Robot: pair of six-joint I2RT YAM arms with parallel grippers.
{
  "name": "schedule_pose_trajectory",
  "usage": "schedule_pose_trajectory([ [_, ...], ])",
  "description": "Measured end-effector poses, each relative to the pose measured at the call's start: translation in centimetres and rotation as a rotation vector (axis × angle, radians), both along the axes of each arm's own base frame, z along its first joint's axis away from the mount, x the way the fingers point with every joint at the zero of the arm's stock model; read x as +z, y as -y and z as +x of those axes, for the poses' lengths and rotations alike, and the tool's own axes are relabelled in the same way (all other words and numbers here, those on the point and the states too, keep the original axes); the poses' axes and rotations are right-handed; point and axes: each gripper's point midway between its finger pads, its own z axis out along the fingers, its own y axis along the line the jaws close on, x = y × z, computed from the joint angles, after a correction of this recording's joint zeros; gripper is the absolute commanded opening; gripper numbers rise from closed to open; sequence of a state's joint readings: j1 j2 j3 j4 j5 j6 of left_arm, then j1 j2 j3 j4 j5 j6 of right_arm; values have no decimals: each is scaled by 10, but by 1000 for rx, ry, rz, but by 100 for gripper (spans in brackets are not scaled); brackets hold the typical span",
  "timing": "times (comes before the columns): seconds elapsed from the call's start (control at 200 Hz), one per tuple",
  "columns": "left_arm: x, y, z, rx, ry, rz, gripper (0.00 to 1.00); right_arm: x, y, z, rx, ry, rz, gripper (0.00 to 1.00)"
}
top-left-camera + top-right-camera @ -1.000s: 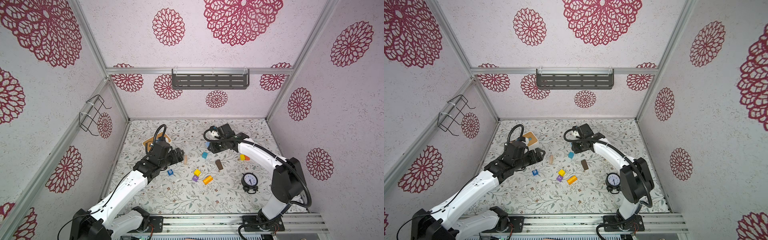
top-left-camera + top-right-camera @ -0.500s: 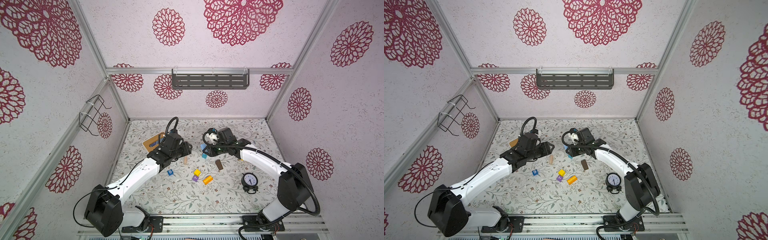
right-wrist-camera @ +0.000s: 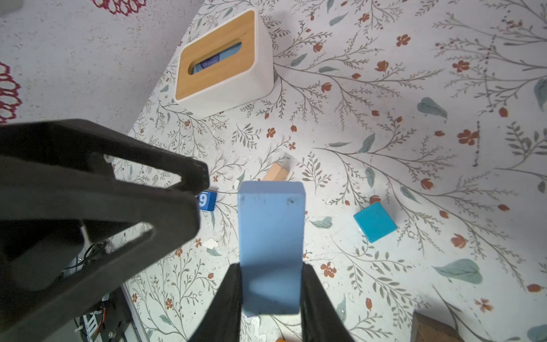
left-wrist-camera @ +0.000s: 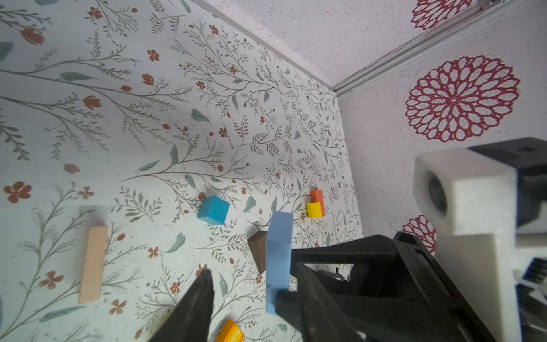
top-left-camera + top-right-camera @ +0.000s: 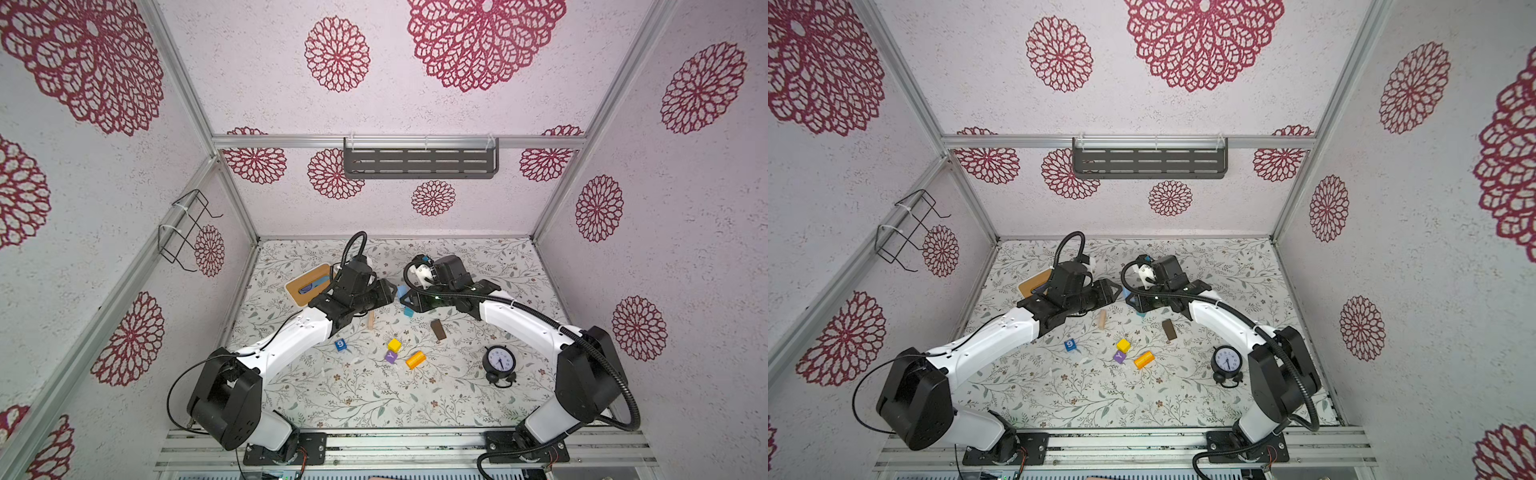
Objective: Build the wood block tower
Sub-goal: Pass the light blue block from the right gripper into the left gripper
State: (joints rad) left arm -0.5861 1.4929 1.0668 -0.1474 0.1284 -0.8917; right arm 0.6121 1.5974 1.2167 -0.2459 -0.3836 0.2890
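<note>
The light blue bar in my right gripper belongs next to the tan bar near my left gripper, so next my left gripper takes hold of its loose end.
My right gripper is shut on one end of a light blue bar, held above the table near the middle. My left gripper is open right beside the bar's free end, fingertips a small gap from it. Loose wood blocks lie below: teal cube, tan bar, dark brown bar, blue "9" cube, yellow cube, purple cube, orange cylinder. A yellow block touches an orange one. No tower is in view.
A black alarm clock stands at the front right. A white box with a wooden lid sits at the back left, behind my left arm. A dark shelf hangs on the back wall and a wire rack on the left wall.
My left arm has reached in toward the middle and its jaws have narrowed. My right gripper has carried the light blue bar leftward to meet it.
</note>
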Motion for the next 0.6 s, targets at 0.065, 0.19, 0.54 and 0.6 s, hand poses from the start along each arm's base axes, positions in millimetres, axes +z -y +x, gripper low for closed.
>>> schedule_pose_trajectory([
  [0.065,1,4,2,-7,4,-12,43,3,-3,-1,13,4,19,21],
  [0.19,-3,13,5,-23,-2,-32,38,7,-8,-2,32,11,45,21],
  [0.54,-8,19,5,-42,-18,-48,26,7,-12,-5,47,-2,74,21],
  [0.6,-8,19,5,-44,-16,-47,22,7,-12,-6,49,-3,76,23],
])
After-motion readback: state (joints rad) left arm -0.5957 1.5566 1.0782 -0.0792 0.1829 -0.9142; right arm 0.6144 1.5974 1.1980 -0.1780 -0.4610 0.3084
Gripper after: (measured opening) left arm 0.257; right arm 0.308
